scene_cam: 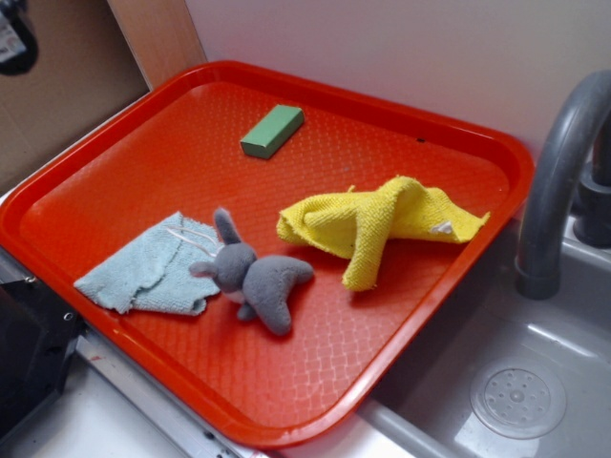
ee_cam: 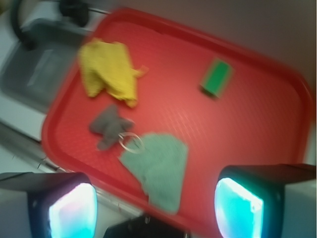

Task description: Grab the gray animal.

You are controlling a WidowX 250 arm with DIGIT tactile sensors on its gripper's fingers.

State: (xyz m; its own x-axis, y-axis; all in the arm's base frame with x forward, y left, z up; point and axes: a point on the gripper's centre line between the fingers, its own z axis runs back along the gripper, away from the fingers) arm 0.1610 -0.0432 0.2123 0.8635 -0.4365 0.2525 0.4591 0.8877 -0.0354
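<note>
The gray animal (scene_cam: 256,277) will bring the pale loop (scene_cam: 195,236) along and leave the light-blue cloth behind when I lift the animal, because the loop lies over the cloth.
The gray animal (scene_cam: 256,277) is a small dark-gray plush with long ears and a pale loop of string at its head. It lies on its side on the red tray (scene_cam: 382,334), toward the front middle, its head touching a light-blue cloth (scene_cam: 153,267). In the wrist view the gray animal (ee_cam: 110,125) shows blurred, well below and ahead of my gripper (ee_cam: 156,210). The gripper is open, its two glowing pads (ee_cam: 73,210) wide apart with nothing between them, hovering over the tray's near rim. Only part of the gripper shows in the exterior view, at the top left corner.
A crumpled yellow knitted cloth (scene_cam: 377,224) lies right of the animal. A green block (scene_cam: 272,131) sits at the tray's back. A gray sink (scene_cam: 516,391) with a curved faucet (scene_cam: 563,172) is to the right. A cardboard wall stands at the back left.
</note>
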